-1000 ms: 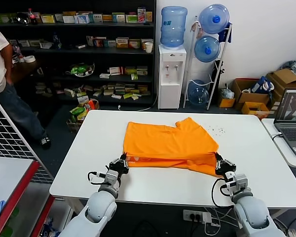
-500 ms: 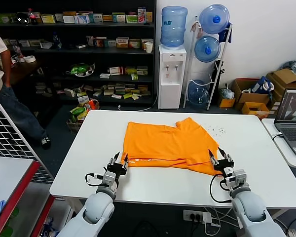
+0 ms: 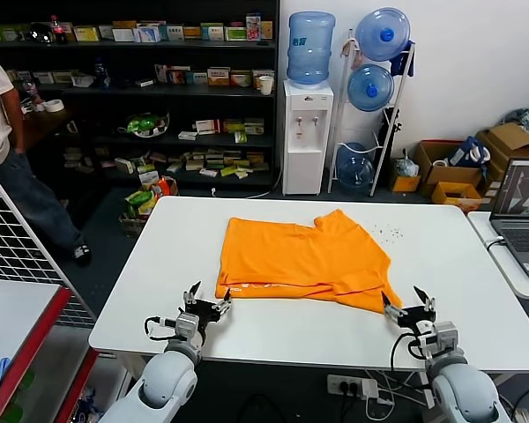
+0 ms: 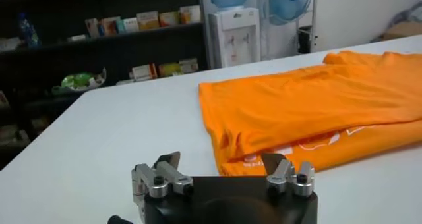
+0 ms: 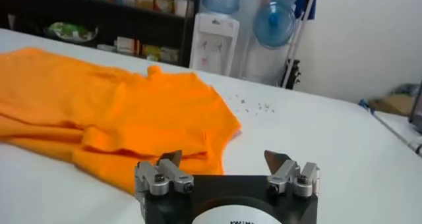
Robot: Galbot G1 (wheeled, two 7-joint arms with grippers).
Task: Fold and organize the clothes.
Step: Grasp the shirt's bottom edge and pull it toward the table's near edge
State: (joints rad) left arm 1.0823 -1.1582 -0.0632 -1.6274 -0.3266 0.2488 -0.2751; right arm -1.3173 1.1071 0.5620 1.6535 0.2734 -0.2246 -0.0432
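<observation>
I can see that the orange T-shirt's near edge point(image 3: 329, 293) lies creased and slanted. My left gripper and right gripper should pull its near corners point(image 3: 220, 290) straight toward me before I fold the T-shirt further.
The orange T-shirt point(image 3: 304, 257) lies folded in half on the white table point(image 3: 441, 264), its doubled hem edge toward me with small white lettering. It also shows in the left wrist view point(image 4: 316, 113) and the right wrist view point(image 5: 112, 107). My left gripper point(image 3: 206, 302) is open and empty, just off the shirt's near left corner. My right gripper point(image 3: 409, 305) is open and empty, just off the shirt's near right corner. In the left wrist view the left gripper point(image 4: 224, 163) faces the shirt's corner. In the right wrist view the right gripper point(image 5: 224, 158) sits by the shirt's edge.
A laptop point(image 3: 522, 216) sits on a side table at the right. A wire rack point(image 3: 18, 264) and a person point(image 3: 4, 150) are at the left. Shelves point(image 3: 141, 97), a water dispenser point(image 3: 307, 132) and water bottles stand behind the table.
Both grippers have let go of the shirt's near edge, opened, and drawn back toward me. The hem now lies flat on the table.
</observation>
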